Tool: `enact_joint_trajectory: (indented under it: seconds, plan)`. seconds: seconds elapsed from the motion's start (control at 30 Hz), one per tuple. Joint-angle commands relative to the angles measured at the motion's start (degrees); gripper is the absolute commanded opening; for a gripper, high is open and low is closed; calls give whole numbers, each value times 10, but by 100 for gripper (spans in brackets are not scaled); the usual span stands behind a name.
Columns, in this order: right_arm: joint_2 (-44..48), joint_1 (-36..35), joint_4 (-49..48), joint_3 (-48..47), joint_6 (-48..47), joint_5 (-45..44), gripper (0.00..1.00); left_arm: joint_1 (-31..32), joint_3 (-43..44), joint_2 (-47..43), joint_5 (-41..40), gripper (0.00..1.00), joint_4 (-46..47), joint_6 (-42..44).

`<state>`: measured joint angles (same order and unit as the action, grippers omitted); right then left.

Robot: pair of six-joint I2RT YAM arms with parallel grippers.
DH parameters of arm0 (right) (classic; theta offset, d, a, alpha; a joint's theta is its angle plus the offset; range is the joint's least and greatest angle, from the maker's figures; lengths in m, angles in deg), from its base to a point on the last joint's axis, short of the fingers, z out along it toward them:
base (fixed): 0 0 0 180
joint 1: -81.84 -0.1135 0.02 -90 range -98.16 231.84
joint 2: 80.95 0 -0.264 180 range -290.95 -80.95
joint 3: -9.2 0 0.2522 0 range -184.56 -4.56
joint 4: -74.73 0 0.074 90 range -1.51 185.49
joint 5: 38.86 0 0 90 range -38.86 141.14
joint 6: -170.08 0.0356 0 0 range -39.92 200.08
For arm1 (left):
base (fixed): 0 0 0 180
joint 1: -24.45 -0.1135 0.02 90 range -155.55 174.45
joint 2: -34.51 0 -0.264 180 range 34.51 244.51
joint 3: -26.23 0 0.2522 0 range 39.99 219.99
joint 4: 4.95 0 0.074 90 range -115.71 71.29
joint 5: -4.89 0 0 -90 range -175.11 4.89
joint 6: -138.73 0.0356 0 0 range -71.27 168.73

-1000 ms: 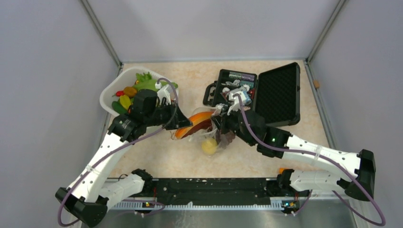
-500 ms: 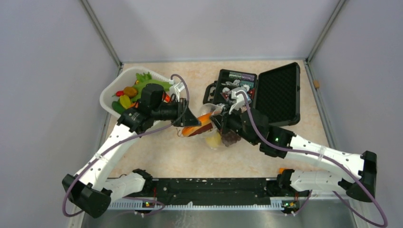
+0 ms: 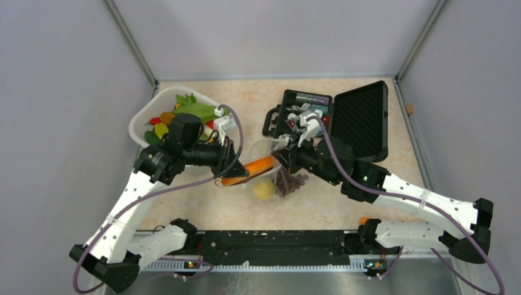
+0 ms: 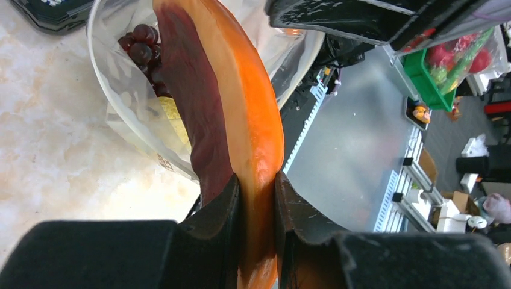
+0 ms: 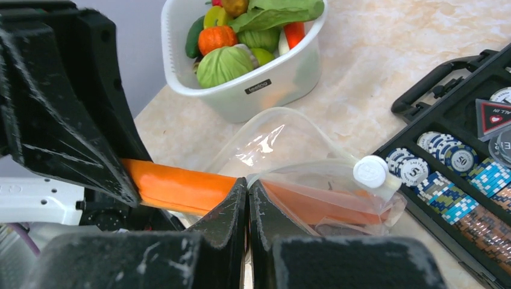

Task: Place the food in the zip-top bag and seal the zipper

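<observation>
The orange slice (image 3: pixel 259 165) sticks far out of the zip-top bag's opening and is too long to fit, so my left gripper should put the slice in the white basket (image 3: pixel 182 110).
My left gripper (image 3: pixel 235 171) is shut on one end of a long orange toy food slice (image 3: pixel 252 168) with a dark red side (image 4: pixel 199 114). The slice's far end reaches into the mouth of the clear zip-top bag (image 3: pixel 269 161). A yellow lemon (image 3: pixel 263 189) and dark grapes (image 3: pixel 289 181) lie inside the bag. My right gripper (image 5: pixel 247 188) is shut on the bag's mouth edge, where the zipper strip (image 5: pixel 313 166) runs, and holds it up. A white round tab (image 5: pixel 370 171) sits on that edge. More food fills the white basket (image 3: pixel 142 120).
An open black hard case (image 3: pixel 359 120) with poker chips (image 5: pixel 449 180) lies right behind the bag, close to my right gripper. The white basket (image 5: pixel 265 90) stands at the back left by the wall. The arms' base rail (image 3: pixel 276 246) runs along the near edge.
My left gripper swung right with the slice, then drew back left and toward the front. The right gripper rose slightly toward the case with the bag edge. Lemon and grapes shifted in the bag.
</observation>
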<state>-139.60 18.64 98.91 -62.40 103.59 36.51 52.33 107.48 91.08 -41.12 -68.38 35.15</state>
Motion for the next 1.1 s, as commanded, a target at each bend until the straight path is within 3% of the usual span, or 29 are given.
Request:
enact_joint_trajectory:
  seconds: [0.0, 0.13, 0.27, 0.43, 0.6, 0.7, 0.93, 1.07]
  plan:
    - [12, 6, -15, -33, -21, 33, 0, 1, 50, -14, 23, 0, -45, 75]
    - [12, 7, -15, -35, -52, 87, 0, 1, 57, -1, 65, 0, -46, 96]
    - [25, 7, -20, -24, -106, 128, 0, 1, 78, 18, 24, 0, -75, 114]
    - [37, 7, -51, -3, -137, 180, 0, 3, 39, 33, 112, 0, -14, 92]
    - [48, 8, -30, -2, -101, 24, 0, 0, 59, 8, -158, 0, -24, 40]
    - [51, 8, -5, -1, -74, -52, 0, -12, 67, -14, -211, 0, -19, 29]
    - [41, 10, -25, 4, -98, 74, 0, -24, 59, 18, 88, 0, -36, 123]
    - [42, 11, -35, 6, -109, 70, 0, -23, 71, 43, 111, 0, -94, 188]
